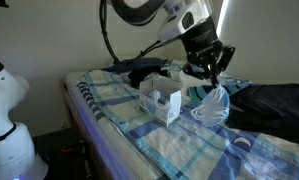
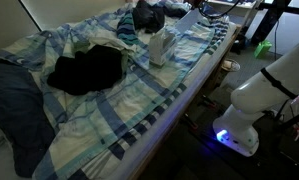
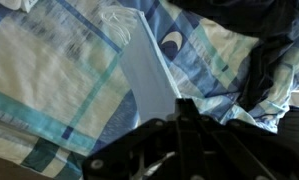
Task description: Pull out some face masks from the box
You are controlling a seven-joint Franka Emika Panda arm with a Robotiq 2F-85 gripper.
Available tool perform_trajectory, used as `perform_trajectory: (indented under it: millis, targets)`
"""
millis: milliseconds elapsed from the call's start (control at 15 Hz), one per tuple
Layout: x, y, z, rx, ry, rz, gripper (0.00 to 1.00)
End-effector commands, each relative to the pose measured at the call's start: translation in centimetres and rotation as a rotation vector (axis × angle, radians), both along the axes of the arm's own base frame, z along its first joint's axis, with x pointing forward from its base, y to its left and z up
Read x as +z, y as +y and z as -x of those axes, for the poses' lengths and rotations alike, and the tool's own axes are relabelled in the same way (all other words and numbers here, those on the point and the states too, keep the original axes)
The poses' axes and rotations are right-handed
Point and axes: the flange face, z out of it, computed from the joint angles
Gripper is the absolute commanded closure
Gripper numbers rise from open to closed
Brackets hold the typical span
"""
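Observation:
The face masks are hanging clear of the box, over open bedsheet. My gripper carries on lowering them until they lie there, then lets go.
The box is a small white carton that stands upright on the checked bedsheet; it also shows in an exterior view. My gripper hangs above the bed, beside the box and apart from it. It is shut on the face masks, a pale bunch with white loops that dangles from the fingers down to just above the sheet. In the wrist view a pale blue mask sheet runs from my fingertips out over the bedsheet. A corner of the box is at the top left edge of the wrist view.
The checked bedsheet covers the bed. Dark clothing lies beyond the masks and in a heap mid-bed. A white rounded machine stands beside the bed. The bed edge drops to the floor.

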Motion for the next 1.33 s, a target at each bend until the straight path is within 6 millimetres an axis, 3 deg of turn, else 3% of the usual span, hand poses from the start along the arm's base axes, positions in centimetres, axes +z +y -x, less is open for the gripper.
perform_trajectory:
  millis: [0, 333, 733, 1267]
  targets:
    - [-4.3, -0.1, 0.7, -0.05, -0.013, -0.092, 1.0]
    - [-9.1, -0.9, 2.2, -0.119, -0.012, -0.207, 1.0]
    - [-12.3, -2.9, 3.8, -0.197, -0.075, -0.236, 1.0]
    - [-16.2, -5.1, 3.8, -0.249, -0.1, -0.212, 1.0]
